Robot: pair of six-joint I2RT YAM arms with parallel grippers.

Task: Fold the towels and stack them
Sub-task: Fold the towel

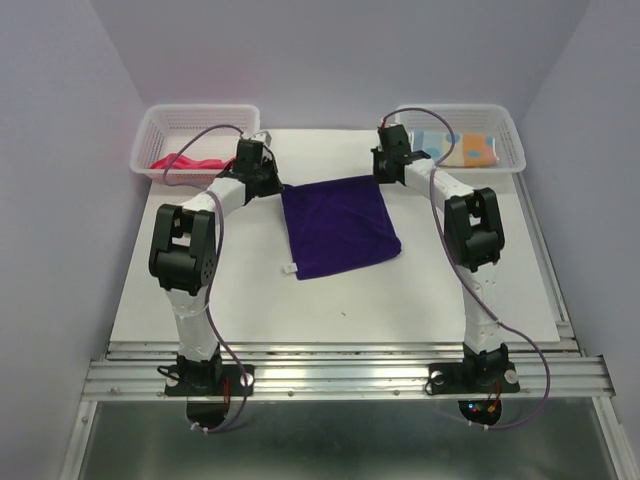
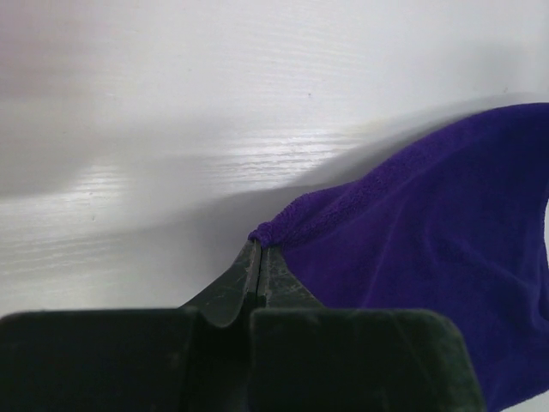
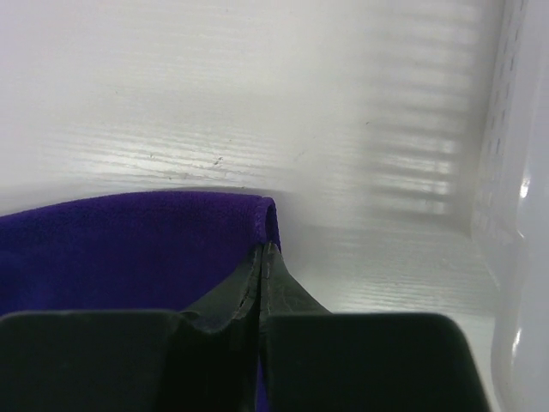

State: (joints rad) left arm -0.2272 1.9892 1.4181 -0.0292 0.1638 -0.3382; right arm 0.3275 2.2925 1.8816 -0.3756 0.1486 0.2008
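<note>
Both of my grippers are pulling the purple towel's far edge (image 1: 330, 184) straight. I should fold my left gripper's corner of the towel over next until it meets the towel's near corner (image 1: 299, 274) by the tag.
A dark purple towel (image 1: 338, 226) lies spread on the white table, a small white tag at its near left corner. My left gripper (image 1: 272, 186) is shut on its far left corner (image 2: 273, 232). My right gripper (image 1: 381, 175) is shut on its far right corner (image 3: 268, 216). Both corners are pinched just above the table top. A pink-red towel (image 1: 180, 161) lies in the left basket. A light blue and orange-tan spotted towel (image 1: 432, 142) lies folded in the right basket.
A white mesh basket (image 1: 161, 118) stands at the far left and another (image 1: 512, 135) at the far right; the right one's wall shows in the right wrist view (image 3: 519, 257). Grey walls close in the table on three sides.
</note>
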